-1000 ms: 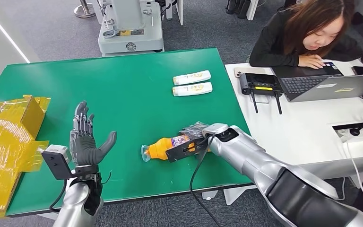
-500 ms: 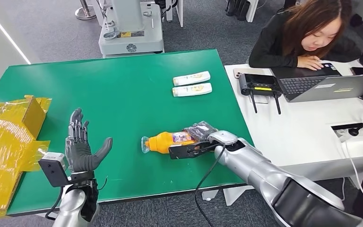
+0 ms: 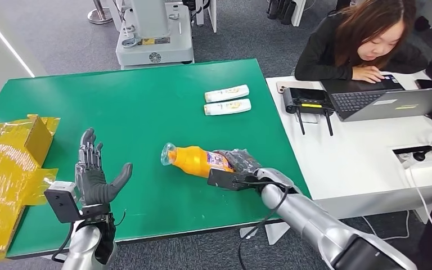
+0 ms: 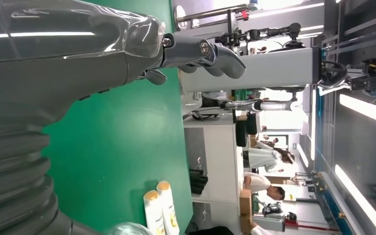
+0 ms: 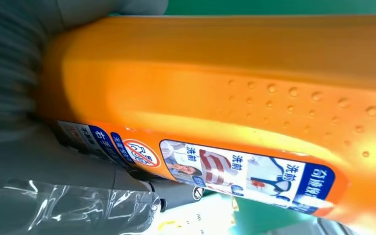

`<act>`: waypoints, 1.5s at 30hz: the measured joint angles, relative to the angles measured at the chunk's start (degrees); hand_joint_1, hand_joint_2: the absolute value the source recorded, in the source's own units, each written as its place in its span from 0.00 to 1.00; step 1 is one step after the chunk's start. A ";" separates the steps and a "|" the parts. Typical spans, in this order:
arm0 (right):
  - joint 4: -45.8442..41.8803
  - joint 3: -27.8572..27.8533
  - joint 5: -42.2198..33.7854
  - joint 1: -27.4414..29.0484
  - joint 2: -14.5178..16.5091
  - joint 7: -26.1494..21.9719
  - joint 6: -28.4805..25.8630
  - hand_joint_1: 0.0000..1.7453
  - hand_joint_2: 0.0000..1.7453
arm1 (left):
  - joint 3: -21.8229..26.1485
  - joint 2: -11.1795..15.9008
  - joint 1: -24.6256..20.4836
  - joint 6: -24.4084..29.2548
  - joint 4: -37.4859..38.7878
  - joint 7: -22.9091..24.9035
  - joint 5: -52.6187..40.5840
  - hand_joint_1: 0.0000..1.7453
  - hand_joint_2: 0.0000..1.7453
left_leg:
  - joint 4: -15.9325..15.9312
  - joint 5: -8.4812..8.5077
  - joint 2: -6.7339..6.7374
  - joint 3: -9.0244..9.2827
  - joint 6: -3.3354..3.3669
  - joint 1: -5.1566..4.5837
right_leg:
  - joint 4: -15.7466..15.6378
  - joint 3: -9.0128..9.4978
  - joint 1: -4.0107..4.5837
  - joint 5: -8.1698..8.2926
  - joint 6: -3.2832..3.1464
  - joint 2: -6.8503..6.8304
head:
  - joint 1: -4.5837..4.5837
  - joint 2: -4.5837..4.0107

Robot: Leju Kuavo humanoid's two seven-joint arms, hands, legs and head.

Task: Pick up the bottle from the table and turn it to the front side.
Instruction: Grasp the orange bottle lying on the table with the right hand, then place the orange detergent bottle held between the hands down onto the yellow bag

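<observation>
The robot can see an orange tip (image 3: 172, 154) through the wide clear cap (image 3: 167, 154), so it should expect the cap to stay on around a narrow spout when it carries the bottle.
An orange bottle (image 3: 194, 160) with a clear cap and a blue-and-white label is gripped at its base end by my right hand (image 3: 239, 161), above the green table (image 3: 146, 112); its cap end points left and slightly away. Up close in the right wrist view, the bottle (image 5: 235, 88) shows its label side, with the hand's grey fingers (image 5: 73, 161) wrapped around it. My left hand (image 3: 95, 171) is raised over the table's near left part, fingers pointing up and spread, holding nothing. Its fingers (image 4: 210, 54) reach over the green surface in the left wrist view.
Two white tubes (image 3: 228, 99) lie side by side at the far right of the table. Crumpled yellow wrapping (image 3: 8, 169) covers the left edge. A person (image 3: 360, 39) works at a laptop (image 3: 394, 101) on the white desk to the right. A grey machine base (image 3: 154, 34) stands beyond the table.
My right hand has drawn back toward the near edge and lifted the bottle, whose cap end has swung up and away. The left hand has sunk slightly toward me.
</observation>
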 joint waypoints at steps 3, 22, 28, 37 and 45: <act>-6.78 -5.02 -3.88 6.39 0.32 -3.03 -2.82 1.00 1.00 | 0.63 0.00 -0.11 0.00 -0.39 0.65 -0.40 0.00 1.00 | -0.01 0.01 -0.19 -0.13 -0.01 0.00 | 0.02 -0.07 0.00 -0.03 0.01 -0.17 | -0.01 0.00; -25.43 -20.20 -9.58 17.40 5.30 -9.74 -4.12 1.00 1.00 | 2.26 -0.04 -4.16 -2.93 -0.22 3.40 -2.16 0.00 1.00 | -0.01 0.03 -0.20 -0.72 -0.02 -0.02 | 0.07 -0.67 -0.02 -0.04 0.00 -0.18 | 0.00 0.00; -25.46 -21.15 -11.84 17.01 5.99 -11.09 -3.23 1.00 1.00 | 2.27 -0.01 -4.83 -4.64 0.03 4.13 -2.64 0.00 1.00 | -0.01 0.04 -0.20 -0.80 -0.02 -0.02 | 0.09 -0.73 -0.02 -0.03 0.00 -0.18 | -0.01 0.00; -10.93 -18.83 -8.97 -1.42 11.46 -13.34 -3.43 1.00 1.00 | 1.25 -1.70 -14.09 -20.27 5.60 12.16 1.06 0.00 1.00 | 0.01 0.52 0.02 -1.21 -0.04 -0.02 | 0.20 -1.29 -0.01 0.44 -0.10 0.02 | -0.01 0.00; -3.38 -14.50 -6.76 -4.96 14.71 -12.36 -3.51 1.00 1.00 | 1.20 -2.04 -16.44 -22.99 6.17 15.34 2.38 0.00 1.00 | -0.02 0.51 -0.10 -1.29 -0.04 -0.01 | 0.21 -1.36 -0.01 0.40 -0.12 -0.05 | -0.01 0.00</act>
